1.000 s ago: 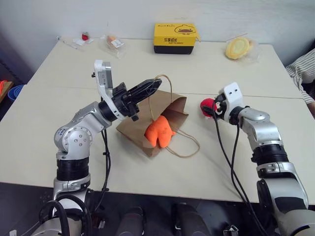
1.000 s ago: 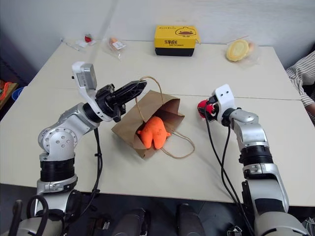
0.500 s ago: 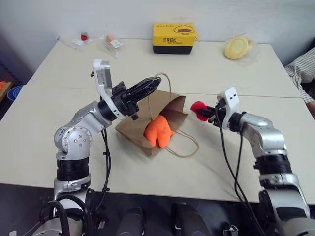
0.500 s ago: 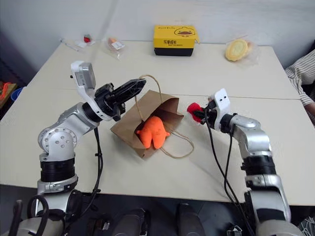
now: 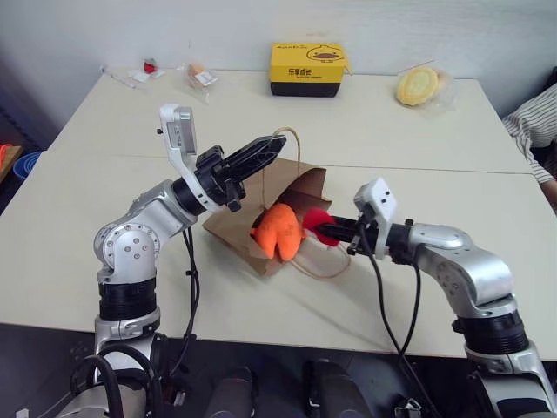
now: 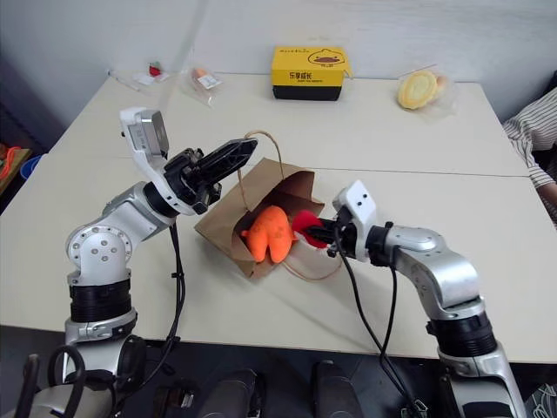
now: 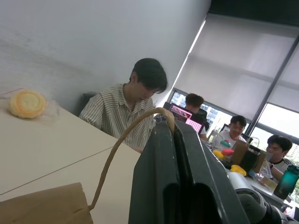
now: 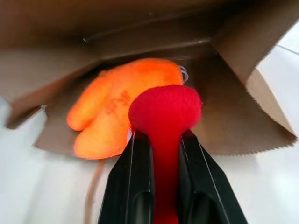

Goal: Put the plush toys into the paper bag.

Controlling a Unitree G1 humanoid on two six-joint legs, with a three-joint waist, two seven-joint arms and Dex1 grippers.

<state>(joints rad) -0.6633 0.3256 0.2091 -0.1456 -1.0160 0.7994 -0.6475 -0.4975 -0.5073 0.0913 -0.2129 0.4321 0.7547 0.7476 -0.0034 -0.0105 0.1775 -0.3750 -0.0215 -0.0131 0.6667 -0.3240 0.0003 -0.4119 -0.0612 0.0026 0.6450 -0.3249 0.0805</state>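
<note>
The open paper bag (image 5: pixel 306 195) has free space beside the orange plush toy (image 5: pixel 280 230), so the robot's right gripper keeps moving inward and lets go of the red plush toy there.
The brown paper bag (image 5: pixel 306 185) lies on the table with its mouth held open. My left gripper (image 5: pixel 271 146) is shut on the bag's upper cord handle (image 7: pixel 122 140) and holds it lifted. The orange plush toy (image 5: pixel 278 230) sits in the bag's mouth, partly sticking out. My right gripper (image 8: pixel 163 140) is shut on the red plush toy (image 8: pixel 164 109). It holds that toy at the bag's opening, right beside the orange one (image 8: pixel 117 109).
The bag's other handle (image 5: pixel 318 266) lies loose on the table in front. At the far edge stand a yellow duck-printed box (image 5: pixel 307 67), a wrapped yellow round item (image 5: pixel 418 85) and small packets (image 5: pixel 200 76). A person's striped sleeve (image 5: pixel 533 117) is at the right edge.
My right gripper has carried the red plush toy leftwards, from the table beside the bag to the bag's mouth. The left gripper has stayed put on the handle.
</note>
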